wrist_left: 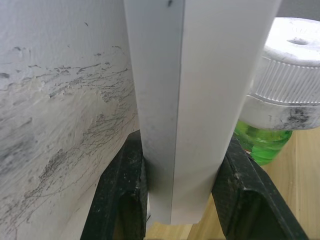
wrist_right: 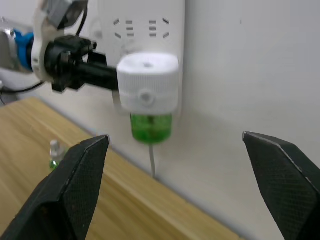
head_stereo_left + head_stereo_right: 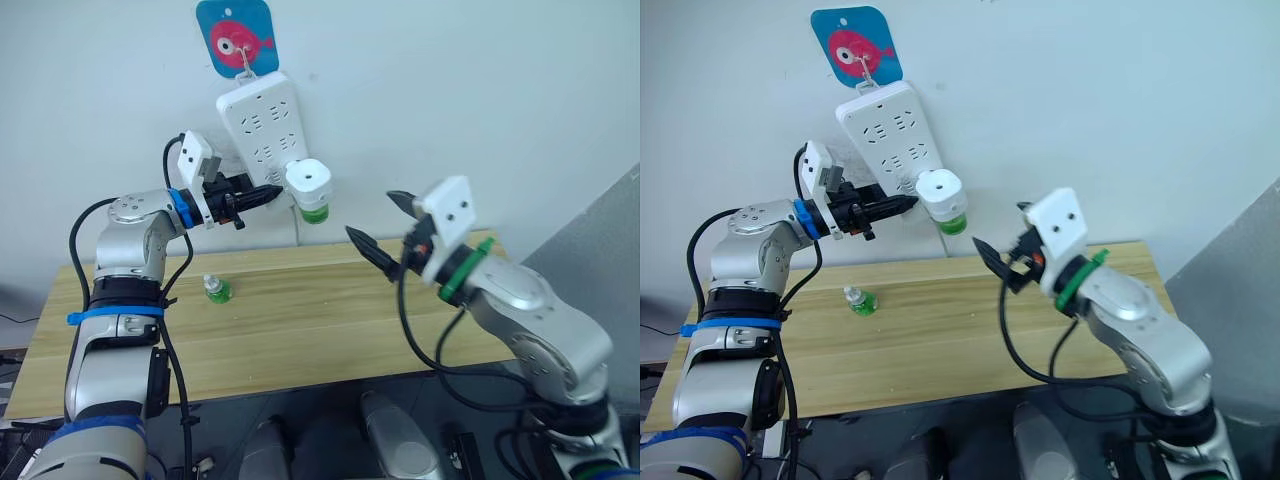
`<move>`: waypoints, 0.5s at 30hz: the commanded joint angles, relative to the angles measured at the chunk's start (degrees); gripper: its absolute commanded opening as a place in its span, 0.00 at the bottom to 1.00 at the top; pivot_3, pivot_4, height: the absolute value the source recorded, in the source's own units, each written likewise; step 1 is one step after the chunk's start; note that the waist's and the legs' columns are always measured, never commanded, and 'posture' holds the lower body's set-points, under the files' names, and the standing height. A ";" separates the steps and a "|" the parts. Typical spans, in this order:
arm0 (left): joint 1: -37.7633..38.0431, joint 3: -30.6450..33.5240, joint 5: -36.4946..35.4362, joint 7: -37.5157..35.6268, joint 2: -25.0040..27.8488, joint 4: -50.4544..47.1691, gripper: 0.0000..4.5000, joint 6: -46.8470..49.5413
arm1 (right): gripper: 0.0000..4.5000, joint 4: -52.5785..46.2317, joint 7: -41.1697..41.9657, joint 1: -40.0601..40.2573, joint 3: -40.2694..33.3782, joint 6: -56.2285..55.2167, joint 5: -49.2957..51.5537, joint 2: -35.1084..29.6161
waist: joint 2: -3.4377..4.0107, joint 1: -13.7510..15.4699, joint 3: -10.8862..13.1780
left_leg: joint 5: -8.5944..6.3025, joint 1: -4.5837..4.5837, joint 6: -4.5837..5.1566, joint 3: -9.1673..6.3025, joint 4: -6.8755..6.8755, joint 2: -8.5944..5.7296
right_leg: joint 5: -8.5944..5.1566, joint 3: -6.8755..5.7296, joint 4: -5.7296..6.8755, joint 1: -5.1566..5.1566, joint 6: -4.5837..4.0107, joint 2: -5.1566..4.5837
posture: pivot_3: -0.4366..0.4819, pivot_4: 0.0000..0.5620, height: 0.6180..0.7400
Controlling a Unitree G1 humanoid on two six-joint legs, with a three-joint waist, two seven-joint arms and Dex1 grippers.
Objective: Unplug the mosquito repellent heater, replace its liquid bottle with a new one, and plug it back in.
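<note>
The liquid bottle (image 3: 315,215) is below the heater's top hole (image 2: 148,65), so I expect a dark wick, now hidden inside the heater, to come into view when I pull the bottle out.
The white mosquito repellent heater (image 3: 309,180) is plugged into the bottom of the white power strip (image 3: 258,120) on the wall. A green liquid bottle (image 3: 314,212) hangs under it. My left gripper (image 3: 270,193) is shut on the strip's lower edge just beside the heater, and its fingers (image 1: 125,190) press both sides of the strip (image 1: 200,100). My right gripper (image 3: 368,212) is open in the air to the right of the heater, facing it without touching. A second small green bottle (image 3: 215,290) stands on the wooden table (image 3: 300,330).
A blue hanger with a pink fish (image 3: 236,38) holds the strip on the white wall. The strip's white cord (image 3: 297,228) runs down behind the table. A grey panel (image 3: 600,240) stands at the right.
</note>
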 commanded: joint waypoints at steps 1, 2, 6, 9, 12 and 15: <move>0.83 -0.30 -0.13 -0.41 0.43 -1.83 0.29 0.10 | 1.00 3.25 -2.59 -3.76 2.05 1.51 -2.84 3.17 | 0.01 0.01 0.00 | 0.00 -0.01 0.00 -0.01 -0.01 -0.01 | 0.08 -0.03 0.00 0.00 -0.13 -0.02 | 0.11 0.45 0.94; 0.86 -0.32 -0.14 -0.35 0.38 -1.90 0.29 0.15 | 1.00 4.31 -2.54 -4.74 2.49 1.88 -3.20 3.95 | 0.01 0.02 0.00 | 0.00 -0.02 0.00 -0.04 -0.02 -0.01 | 0.10 -0.08 0.00 0.00 -0.18 -0.03 | 0.11 0.45 0.94; 0.98 -0.44 -0.09 -0.21 0.29 -2.10 0.29 -0.01 | 1.00 9.76 -2.08 -9.38 3.48 1.57 -4.88 7.24 | 0.04 0.07 0.02 | 0.00 -0.04 0.00 -0.18 -0.09 -0.01 | 0.13 -0.26 0.01 0.00 -0.24 -0.05 | 0.12 0.44 0.94; 1.15 -0.51 -0.11 -0.18 0.32 -2.45 0.29 -0.01 | 1.00 12.73 -1.51 -11.33 3.92 0.65 -5.79 9.33 | 0.04 0.10 0.02 | 0.00 -0.04 0.00 -0.26 -0.12 0.00 | 0.14 -0.35 0.03 0.00 -0.26 -0.05 | 0.13 0.44 0.94; 1.53 -0.71 -0.08 -0.33 0.45 -3.08 0.29 -0.01 | 1.00 14.28 -0.58 -12.11 4.09 0.06 -6.09 11.29 | 0.04 0.11 0.02 | 0.00 -0.04 0.00 -0.29 -0.18 -0.01 | 0.15 -0.38 0.02 0.00 -0.27 -0.05 | 0.14 0.44 0.94; 1.67 -0.72 -0.06 -0.29 0.49 -3.34 0.29 0.04 | 1.00 15.69 0.45 -12.64 4.34 -0.56 -6.59 12.33 | 0.04 0.13 0.02 | 0.00 -0.04 0.00 -0.31 -0.20 -0.01 | 0.15 -0.41 0.02 0.00 -0.28 -0.06 | 0.14 0.44 0.94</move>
